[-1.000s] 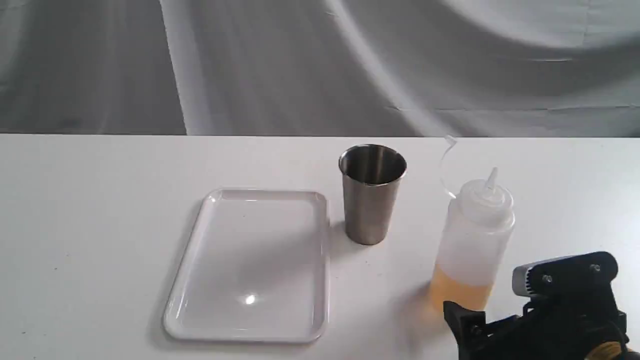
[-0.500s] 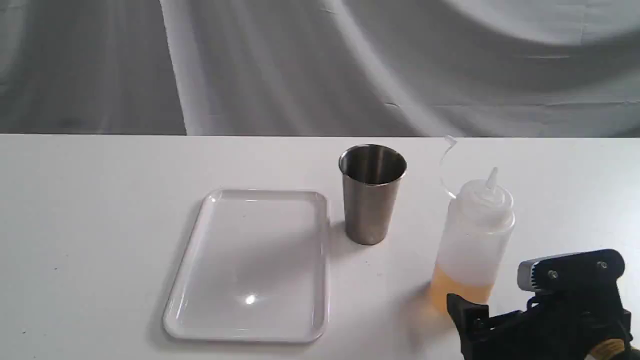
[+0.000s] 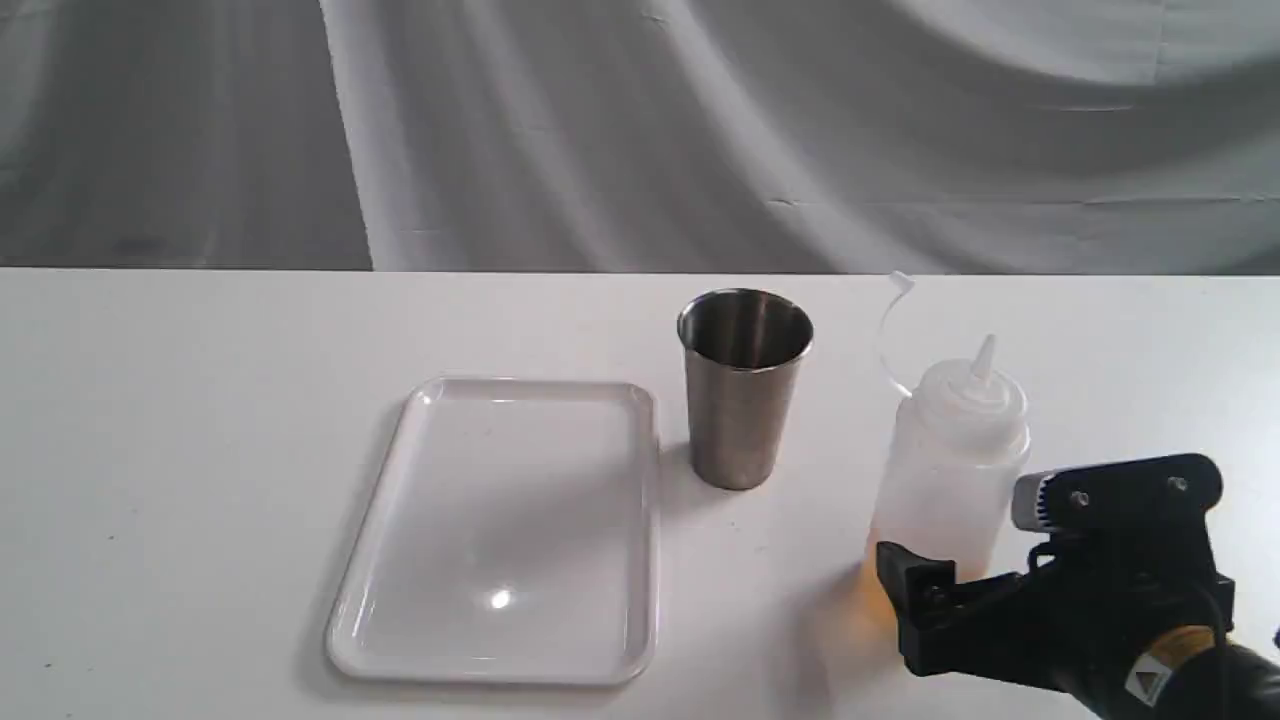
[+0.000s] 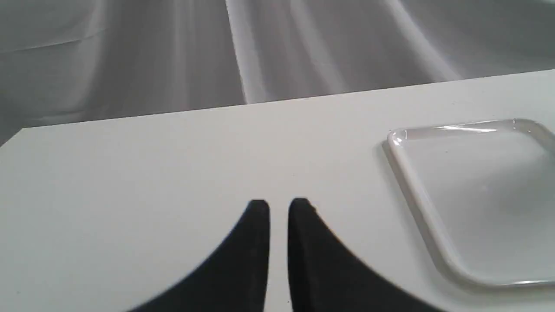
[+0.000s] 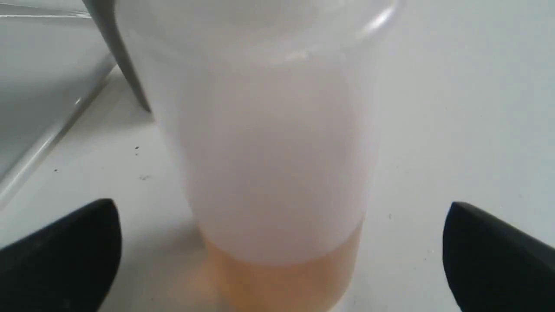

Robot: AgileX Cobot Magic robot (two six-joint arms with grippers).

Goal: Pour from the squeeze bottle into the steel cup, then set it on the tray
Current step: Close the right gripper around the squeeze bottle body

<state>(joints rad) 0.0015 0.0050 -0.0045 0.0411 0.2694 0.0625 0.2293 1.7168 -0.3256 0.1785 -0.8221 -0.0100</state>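
Note:
The cap strap (image 3: 884,328) curls free from the squeeze bottle's neck (image 3: 911,396), so it will ride along and dip toward the steel cup when I pour.
The squeeze bottle (image 3: 950,450) stands upright on the white table at the right, with amber liquid in its bottom and its cap strap curling up behind it. My right gripper (image 3: 955,575) is open just in front of its base. In the right wrist view the bottle (image 5: 273,164) fills the space ahead of the gripper (image 5: 277,216), with one black fingertip on either side and neither touching it. The steel cup (image 3: 745,400) stands upright left of the bottle. The white tray (image 3: 500,520) lies flat left of the cup. My left gripper (image 4: 279,206) is shut over bare table, beside the tray (image 4: 477,195).
Grey draped cloth hangs behind the table's far edge. In the right wrist view the cup's side (image 5: 117,56) and the tray's rim (image 5: 34,65) show beyond the bottle.
My right gripper has risen and moved in toward the bottle, and now covers its lower part in the exterior view. Bottle, cup and tray have not moved.

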